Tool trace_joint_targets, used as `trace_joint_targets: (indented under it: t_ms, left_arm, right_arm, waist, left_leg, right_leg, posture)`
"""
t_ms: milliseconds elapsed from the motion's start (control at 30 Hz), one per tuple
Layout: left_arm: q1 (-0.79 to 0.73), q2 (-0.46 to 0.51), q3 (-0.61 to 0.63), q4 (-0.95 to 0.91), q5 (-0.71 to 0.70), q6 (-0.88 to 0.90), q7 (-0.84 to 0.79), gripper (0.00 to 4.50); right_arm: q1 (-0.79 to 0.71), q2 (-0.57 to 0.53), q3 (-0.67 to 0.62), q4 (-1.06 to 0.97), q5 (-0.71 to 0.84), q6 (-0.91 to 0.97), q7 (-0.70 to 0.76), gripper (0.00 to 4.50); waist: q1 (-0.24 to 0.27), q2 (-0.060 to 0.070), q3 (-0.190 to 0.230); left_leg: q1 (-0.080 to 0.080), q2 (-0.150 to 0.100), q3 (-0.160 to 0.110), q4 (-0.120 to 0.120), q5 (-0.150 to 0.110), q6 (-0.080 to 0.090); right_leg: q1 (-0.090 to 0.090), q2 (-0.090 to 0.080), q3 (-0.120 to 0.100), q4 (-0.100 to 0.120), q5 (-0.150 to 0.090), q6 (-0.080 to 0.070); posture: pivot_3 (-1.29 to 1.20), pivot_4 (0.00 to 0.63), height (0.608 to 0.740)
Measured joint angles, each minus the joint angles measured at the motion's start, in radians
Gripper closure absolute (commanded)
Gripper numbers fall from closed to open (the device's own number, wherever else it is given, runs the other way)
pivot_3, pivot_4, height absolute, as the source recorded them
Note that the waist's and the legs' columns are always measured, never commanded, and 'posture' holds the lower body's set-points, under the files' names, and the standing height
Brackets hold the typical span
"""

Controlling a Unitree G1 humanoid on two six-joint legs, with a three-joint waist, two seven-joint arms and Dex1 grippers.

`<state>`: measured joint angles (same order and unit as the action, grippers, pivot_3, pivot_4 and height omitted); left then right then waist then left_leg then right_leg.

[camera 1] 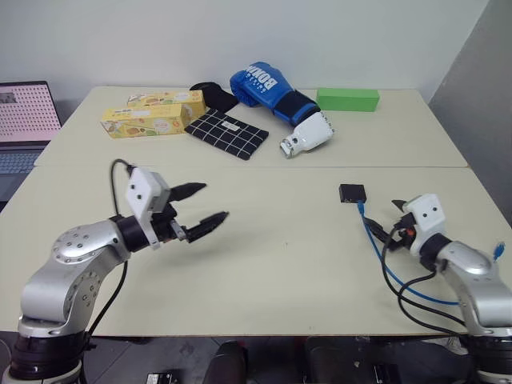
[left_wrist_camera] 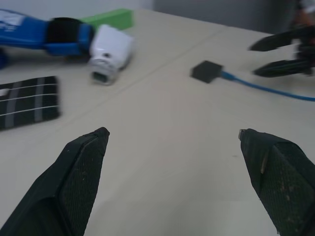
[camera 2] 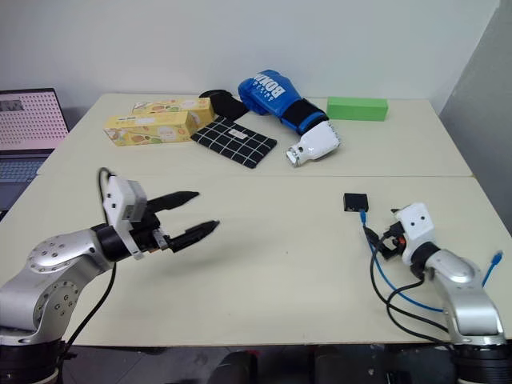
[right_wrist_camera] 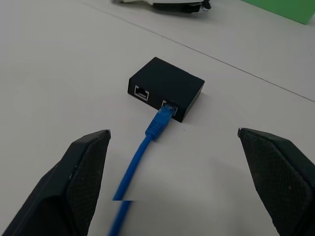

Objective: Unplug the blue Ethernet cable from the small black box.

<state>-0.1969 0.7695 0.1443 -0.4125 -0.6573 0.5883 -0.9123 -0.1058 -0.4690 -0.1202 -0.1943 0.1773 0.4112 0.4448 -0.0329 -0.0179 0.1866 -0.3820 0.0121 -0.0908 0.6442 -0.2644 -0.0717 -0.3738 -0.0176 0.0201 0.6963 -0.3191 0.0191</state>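
Note:
I expect the blue Ethernet cable to come along, still plugged in, when I lift the small black box, because the blue plug [camera 1: 362,208] sits tight against the box.
The small black box [right_wrist_camera: 166,87] lies flat on the cream table, right of centre [camera 1: 352,193]. The blue Ethernet cable [right_wrist_camera: 147,142] is plugged into one of its two front ports and trails back toward my right arm [camera 1: 374,240]. My right gripper [right_wrist_camera: 172,142] is open just short of the box, its fingers [right_wrist_camera: 83,167] spread wide on either side of the cable, touching nothing. My left gripper [camera 1: 210,204] is open and empty above the table's left half, pointing toward the box, which also appears in the left wrist view [left_wrist_camera: 206,71].
At the table's back lie a blue boxing glove [camera 1: 268,90], a green block [camera 1: 347,99], a black checked cloth [camera 1: 226,133] and yellow boxes [camera 1: 154,117]. A laptop [camera 1: 26,120] stands at far left. Black cables [camera 1: 416,308] loop by my right arm.

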Motion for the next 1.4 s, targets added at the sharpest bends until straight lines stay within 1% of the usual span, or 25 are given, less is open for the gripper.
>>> trace_joint_targets:
  t_ms: [67, 167, 267, 300, 333, 367, 433, 467, 600, 633, 667, 700, 733, 767, 900, 1033, 1100, 1200, 1267, 1333, 1400]
  left_arm:
    - [-0.020, 0.017, -0.039, -0.015, -0.015, 0.017, -0.055, 0.00]
    - [-0.056, 0.020, -0.068, -0.006, -0.013, 0.017, -0.086, 0.00]
    - [-0.077, 0.019, -0.079, -0.002, -0.007, 0.014, -0.102, 0.00]
    - [-0.077, 0.018, -0.080, 0.004, -0.004, 0.013, -0.103, 0.00]
    - [-0.077, 0.015, -0.082, 0.012, -0.001, 0.011, -0.103, 0.00]
    - [-0.077, 0.012, -0.089, 0.020, 0.004, 0.009, -0.104, 0.00]
    - [-0.077, 0.010, -0.101, 0.023, 0.012, 0.002, -0.107, 0.00]
    - [-0.077, 0.010, -0.102, 0.023, 0.016, -0.006, -0.109, 0.00]
    - [-0.077, 0.010, -0.102, 0.023, 0.021, -0.012, -0.117, 0.00]
    - [-0.076, 0.010, -0.102, 0.023, 0.022, -0.012, -0.118, 0.00]
    - [-0.075, 0.010, -0.102, 0.023, 0.024, -0.012, -0.118, 0.00]
    - [-0.074, 0.010, -0.102, 0.024, 0.024, -0.012, -0.118, 0.00]
    - [-0.072, 0.010, -0.102, 0.024, 0.025, -0.012, -0.117, 0.00]
    - [-0.071, 0.009, -0.102, 0.024, 0.026, -0.012, -0.116, 0.00]
    - [-0.066, 0.002, -0.102, 0.024, 0.036, -0.012, -0.111, 0.00]
    - [-0.062, -0.003, -0.107, 0.033, 0.043, -0.009, -0.102, 0.00]
    - [-0.062, -0.011, -0.109, 0.037, 0.039, 0.002, -0.101, 0.00]
    - [-0.067, -0.034, -0.107, 0.070, -0.011, 0.066, -0.085, 0.00]
    - [-0.070, -0.049, -0.098, 0.090, -0.057, 0.119, -0.079, 0.00]
    - [-0.079, -0.050, -0.078, 0.102, -0.113, 0.172, -0.079, 0.00]
    - [-0.094, -0.050, -0.051, 0.105, -0.171, 0.222, -0.078, 0.00]
  right_arm:
    - [-0.001, 0.060, 0.033, 0.001, -0.015, 0.032, -0.059, 0.10]
    - [-0.023, 0.130, 0.043, 0.016, -0.049, 0.053, -0.149, 0.10]
    - [-0.046, 0.163, 0.044, 0.046, -0.084, 0.054, -0.216, 0.10]
    - [-0.050, 0.169, 0.046, 0.049, -0.090, 0.050, -0.231, 0.47]
    - [-0.059, 0.176, 0.048, 0.059, -0.099, 0.044, -0.241, 0.53]
    - [-0.070, 0.184, 0.053, 0.074, -0.109, 0.036, -0.254, 0.84]
    - [-0.081, 0.202, 0.060, 0.088, -0.119, 0.028, -0.274, 1.23]
    - [-0.087, 0.209, 0.063, 0.095, -0.120, 0.026, -0.280, 1.52]
    - [-0.109, 0.213, 0.064, 0.119, -0.120, 0.027, -0.294, 2.35]
    - [-0.111, 0.212, 0.064, 0.122, -0.121, 0.027, -0.295, 2.50]
    - [-0.112, 0.209, 0.064, 0.123, -0.122, 0.029, -0.295, 2.89]
    - [-0.113, 0.207, 0.065, 0.124, -0.124, 0.030, -0.295, 3.14]
    - [-0.114, 0.204, 0.065, 0.125, -0.127, 0.031, -0.295, 3.18]
    - [-0.116, 0.202, 0.065, 0.127, -0.128, 0.032, -0.294, 3.63]
    - [-0.122, 0.159, 0.068, 0.130, -0.130, 0.048, -0.270, 4.33]
    - [-0.142, 0.071, 0.102, 0.129, -0.153, 0.056, -0.201, 4.33]
    - [-0.148, 0.011, 0.153, 0.117, -0.172, 0.021, -0.130, 4.34]
    - [-0.182, -0.093, 0.263, 0.106, -0.236, -0.164, 0.006, 4.34]
    - [-0.223, -0.150, 0.323, 0.107, -0.284, -0.333, 0.075, 4.34]
    - [-0.267, -0.189, 0.367, 0.116, -0.318, -0.489, 0.132, 4.34]
    - [-0.320, -0.196, 0.403, 0.146, -0.322, -0.635, 0.195, 4.34]
  waist:
    - [0.000, 0.001, 0.001]
    - [0.001, 0.001, 0.001]
    - [0.001, 0.001, 0.001]
    - [0.001, 0.001, 0.001]
    - [0.001, 0.001, 0.001]
    - [0.000, 0.001, 0.001]
    - [0.000, 0.001, 0.001]
    - [0.000, 0.001, 0.001]
    - [0.000, 0.001, 0.001]
    - [0.000, 0.001, 0.001]
    - [0.001, 0.001, 0.001]
    - [0.001, 0.001, 0.001]
    - [0.002, 0.001, 0.001]
    - [0.002, 0.001, 0.001]
    - [0.002, 0.001, 0.001]
    - [0.001, 0.001, 0.001]
    - [0.000, 0.001, 0.001]
    - [-0.005, 0.002, 0.001]
    - [-0.008, 0.002, 0.001]
    - [-0.008, 0.001, 0.002]
    - [-0.008, 0.001, 0.002]
  left_leg:
    - [0.000, -0.001, 0.001, 0.000, 0.000, 0.000]
    - [0.000, -0.001, 0.001, 0.000, 0.000, 0.000]
    - [0.000, -0.001, 0.001, 0.000, 0.000, 0.000]
    - [0.000, -0.001, 0.001, 0.000, 0.000, 0.000]
    - [0.000, -0.001, 0.001, 0.000, 0.000, 0.000]
    - [0.000, -0.001, 0.001, 0.000, 0.000, 0.000]
    - [0.000, -0.001, 0.001, 0.000, 0.000, 0.000]
    - [0.000, -0.001, 0.001, 0.000, 0.000, 0.000]
    - [0.000, -0.001, 0.001, 0.000, 0.000, 0.000]
    - [0.000, -0.001, 0.001, 0.000, 0.000, 0.000]
    - [0.000, -0.001, 0.001, 0.000, 0.000, 0.000]
    - [0.000, -0.001, 0.001, 0.000, 0.000, 0.000]
    - [0.000, -0.001, 0.001, 0.000, 0.000, 0.000]
    - [0.000, -0.001, 0.001, 0.000, 0.000, 0.000]
    - [0.000, -0.001, 0.001, 0.000, 0.000, 0.000]
    - [0.000, -0.001, 0.001, 0.000, 0.000, 0.000]
    - [0.000, -0.001, 0.002, 0.000, 0.000, 0.000]
    - [0.000, 0.000, 0.003, 0.000, 0.000, 0.001]
    - [0.000, 0.000, 0.002, 0.000, 0.000, 0.001]
    - [0.000, 0.000, 0.002, 0.000, 0.000, 0.000]
    - [0.000, 0.000, 0.001, 0.000, 0.000, 0.000]
  right_leg:
    - [0.000, 0.002, 0.001, 0.000, 0.000, 0.000]
    - [0.000, 0.003, 0.001, 0.000, 0.000, 0.000]
    - [-0.001, 0.003, 0.001, 0.000, 0.000, 0.000]
    - [-0.001, 0.003, 0.001, 0.000, 0.000, 0.000]
    - [-0.001, 0.003, 0.001, 0.000, 0.000, 0.000]
    - [-0.001, 0.003, 0.001, 0.000, 0.000, 0.000]
    - [-0.001, 0.003, 0.001, 0.000, 0.000, 0.000]
    - [-0.001, 0.003, 0.001, 0.000, 0.000, 0.000]
    - [0.000, 0.003, 0.001, 0.000, 0.000, 0.000]
    - [0.000, 0.003, 0.001, 0.000, 0.000, 0.000]
    - [0.000, 0.003, 0.001, 0.000, 0.000, 0.000]
    - [0.000, 0.003, 0.001, 0.000, 0.000, 0.000]
    - [0.000, 0.003, 0.001, 0.000, 0.000, 0.000]
    - [0.000, 0.003, 0.001, 0.000, 0.000, 0.000]
    - [0.000, 0.003, 0.001, 0.000, 0.000, 0.000]
    - [-0.001, 0.003, 0.001, 0.000, 0.000, 0.000]
    - [-0.001, 0.003, 0.001, 0.000, 0.000, 0.000]
    - [-0.002, 0.003, 0.002, 0.000, 0.000, 0.000]
    - [-0.002, 0.004, 0.001, 0.000, 0.000, 0.000]
    - [-0.001, 0.004, 0.001, 0.000, 0.000, 0.000]
    - [-0.001, 0.004, 0.001, 0.000, 0.000, 0.000]
  posture:
    - [0.00, 0.150, 0.740]
    - [0.00, 0.150, 0.740]
    - [0.00, 0.150, 0.740]
    - [0.00, 0.150, 0.740]
    - [0.00, 0.150, 0.740]
    - [0.00, 0.150, 0.740]
    - [0.00, 0.150, 0.740]
    - [0.00, 0.150, 0.740]
    - [0.00, 0.150, 0.740]
    - [0.00, 0.150, 0.740]
    - [0.00, 0.150, 0.740]
    - [0.00, 0.150, 0.740]
    - [0.00, 0.150, 0.740]
    - [0.00, 0.150, 0.740]
    - [0.00, 0.150, 0.740]
    - [0.00, 0.150, 0.740]
    - [0.00, 0.150, 0.740]
    - [0.00, 0.150, 0.740]
    - [0.00, 0.150, 0.740]
    - [0.00, 0.150, 0.740]
    - [0.00, 0.150, 0.740]
